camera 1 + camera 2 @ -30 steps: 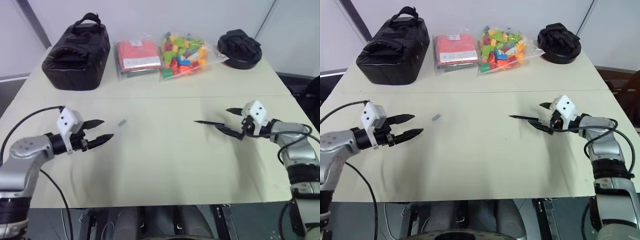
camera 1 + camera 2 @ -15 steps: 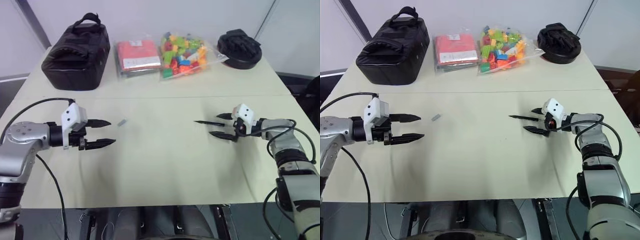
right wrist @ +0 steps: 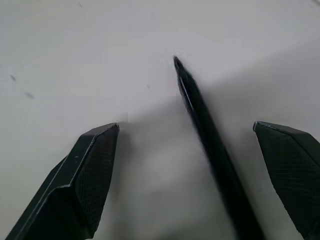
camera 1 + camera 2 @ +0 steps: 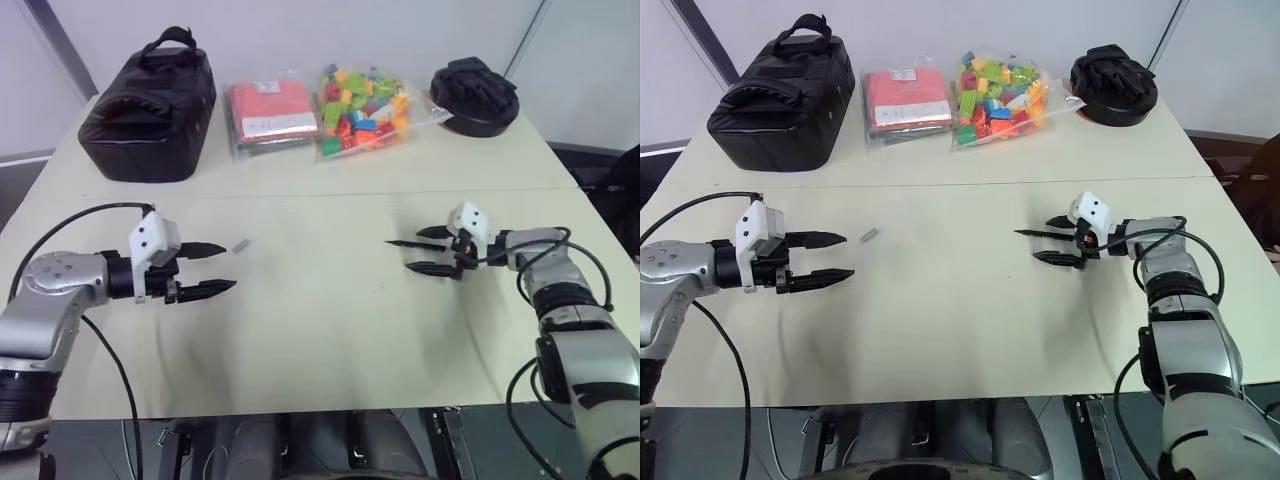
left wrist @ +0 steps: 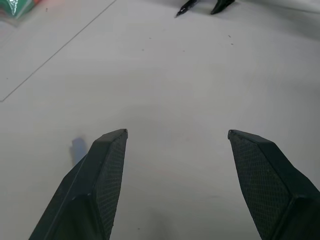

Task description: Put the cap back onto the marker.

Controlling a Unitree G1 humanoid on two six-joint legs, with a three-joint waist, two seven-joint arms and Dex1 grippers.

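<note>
The marker's tip [image 4: 389, 242] narrows to a point, so the cap [image 4: 240, 245] will go straight over it and stay on by itself when the robot pushes it.
The marker [image 4: 405, 245], thin and black, lies on the table right of centre with its pointed tip toward the middle. My right gripper [image 4: 413, 250] is open, one finger on each side of the marker's rear part; the right wrist view shows the marker [image 3: 205, 125] running between the two fingers without touching them. The cap [image 4: 241, 244], a tiny pale grey-blue tube, lies on the table left of centre. My left gripper [image 4: 228, 267] is open and holds nothing, just short of the cap; the left wrist view shows the cap [image 5: 77, 146] beside one finger.
Along the table's far edge stand a black bag [image 4: 150, 100], a red packet [image 4: 272, 112], a clear bag of coloured bricks [image 4: 365, 100] and a black round object [image 4: 478, 95]. A seam [image 4: 320, 195] crosses the table between them and the grippers.
My right gripper has slid left along the marker, so its open fingers now flank it. The left gripper has turned slightly and moved a little right, toward the cap. Marker and cap have not moved.
</note>
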